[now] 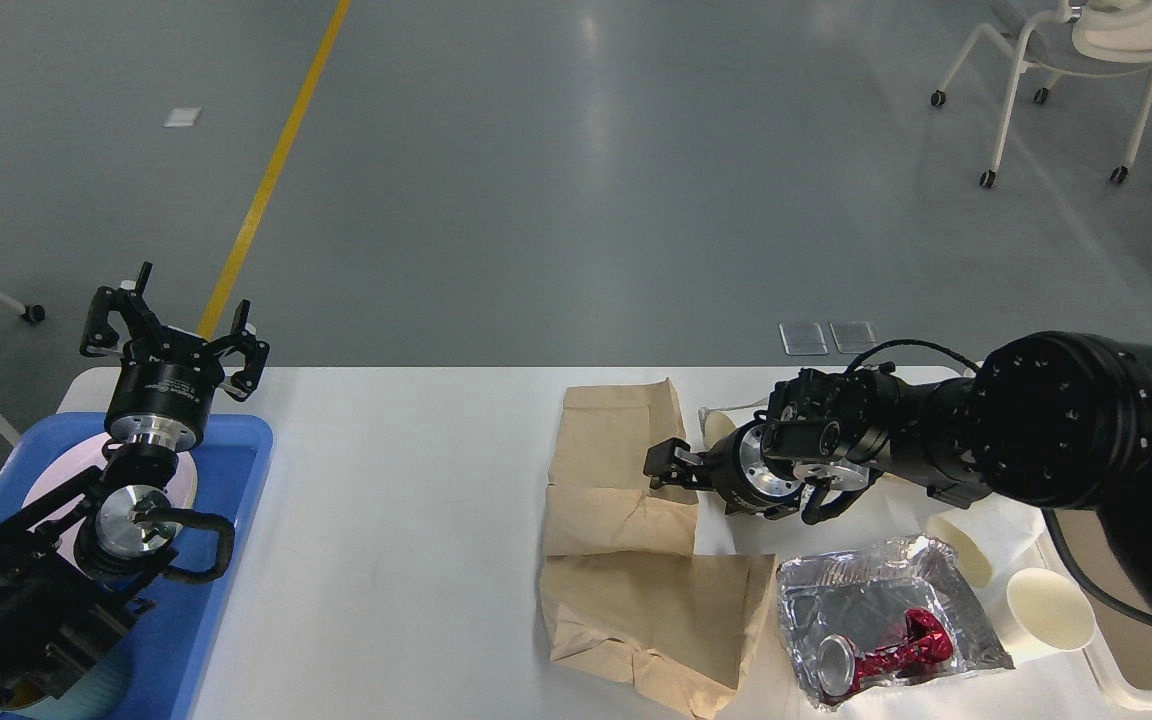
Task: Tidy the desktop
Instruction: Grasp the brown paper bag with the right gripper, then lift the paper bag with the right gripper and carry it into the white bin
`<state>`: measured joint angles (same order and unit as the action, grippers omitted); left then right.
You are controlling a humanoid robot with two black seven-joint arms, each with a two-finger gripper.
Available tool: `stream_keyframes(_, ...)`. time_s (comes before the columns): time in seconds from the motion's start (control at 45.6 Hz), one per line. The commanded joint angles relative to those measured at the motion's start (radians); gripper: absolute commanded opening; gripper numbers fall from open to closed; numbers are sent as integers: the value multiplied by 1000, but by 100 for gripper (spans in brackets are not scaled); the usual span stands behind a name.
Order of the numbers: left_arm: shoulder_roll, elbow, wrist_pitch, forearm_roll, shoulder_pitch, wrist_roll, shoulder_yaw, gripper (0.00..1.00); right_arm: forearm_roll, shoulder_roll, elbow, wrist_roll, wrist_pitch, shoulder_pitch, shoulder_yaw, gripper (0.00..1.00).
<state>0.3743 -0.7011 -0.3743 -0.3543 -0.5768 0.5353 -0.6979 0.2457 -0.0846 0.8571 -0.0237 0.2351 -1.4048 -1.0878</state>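
Observation:
I am going to lift the brown paper bag between my right gripper's fingers, which ends where a second, wider bag begins, so I expect that second bag to stay on the table.
The white desktop carries a crumpled brown paper bag with a second brown bag below it. My right gripper is low at the upper bag's right edge, fingers slightly apart on either side of the edge. A foil container holds a crushed red can. My left gripper is open and empty, raised over the far end of the blue tray.
Paper cups stand or lie at the right: one upright, one on its side, one behind my right wrist. A cream bin sits at the right edge. A white plate lies in the blue tray.

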Motion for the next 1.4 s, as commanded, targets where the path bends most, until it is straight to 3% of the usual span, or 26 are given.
stream_keyframes(0.0, 0, 0, 0, 0, 0, 0, 0, 97, 1, -6, -15, 1, 0, 30, 0, 60)
stream_keyframes(0.066, 0, -1, 0, 0, 0, 0, 0, 97, 1, -12, -15, 4, 0, 46, 2, 35)
stream_keyframes(0.131, 0, 0, 0, 0, 0, 0, 0, 97, 1, -18, -15, 28, 0, 59, 3, 0)
stream_keyframes(0.219, 0, 0, 0, 0, 0, 0, 0, 97, 1, -27, -15, 61, 0, 76, 8, 0)
stream_keyframes(0.811, 0, -1, 0, 0, 0, 0, 0, 97, 0, -30, 37, 68, -19, 14, 78, 0)
stream_keyframes(1.139, 0, 0, 0, 0, 0, 0, 0, 97, -8, 31, 286, 62, 46, -259, 111, 0)
stream_keyframes(1.38, 0, 0, 0, 0, 0, 0, 0, 97, -129, 143, 450, 65, 216, -516, 103, 0)
